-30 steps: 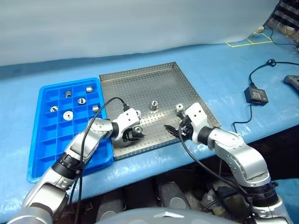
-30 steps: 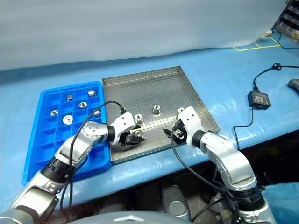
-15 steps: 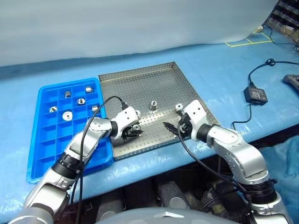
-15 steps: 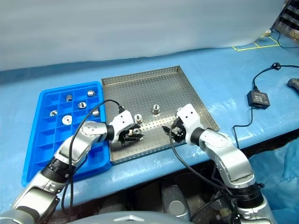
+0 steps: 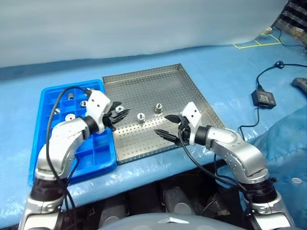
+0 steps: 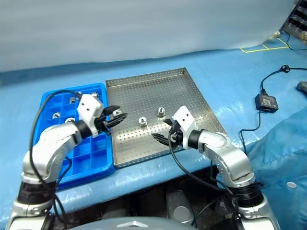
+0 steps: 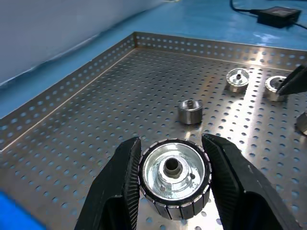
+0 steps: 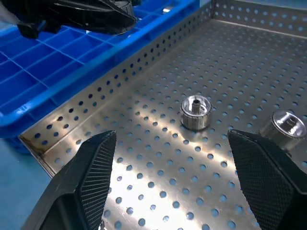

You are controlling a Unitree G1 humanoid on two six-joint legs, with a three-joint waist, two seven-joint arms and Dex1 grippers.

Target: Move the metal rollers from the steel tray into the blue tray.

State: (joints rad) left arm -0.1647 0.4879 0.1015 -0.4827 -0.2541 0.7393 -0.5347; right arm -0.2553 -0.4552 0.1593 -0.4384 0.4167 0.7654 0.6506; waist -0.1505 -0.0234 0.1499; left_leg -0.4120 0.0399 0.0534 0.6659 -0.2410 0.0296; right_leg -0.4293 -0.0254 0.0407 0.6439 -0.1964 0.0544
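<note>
The roller's ribbed side (image 7: 181,211) is between my left gripper's fingers and above the blue tray's edge, so that gripper should keep going to the outer empty compartment (image 5: 45,132) and let go there.
The steel tray (image 5: 144,88) lies mid-table with the blue tray (image 5: 48,143) against its left side. My left gripper (image 5: 118,113) hangs above the seam between the two trays, shut on a ribbed metal roller (image 7: 173,177). More metal rollers stand on the steel tray's floor, one (image 5: 141,117) close to the left gripper and another (image 5: 157,108) beyond it. My right gripper (image 5: 165,125) is open over the tray's front part, its fingers wide apart, with a roller (image 8: 195,112) ahead of it. Several rollers (image 5: 70,116) sit in the blue tray's far compartments.
A black power adapter (image 5: 263,97) with its cable lies on the blue table cover to the right. The table's front edge runs just below both trays. A grey wall closes the back.
My left gripper shut on a roller in the steel tray, lifted it and carried it left to the blue tray's edge. My right gripper swung a little left, still open.
</note>
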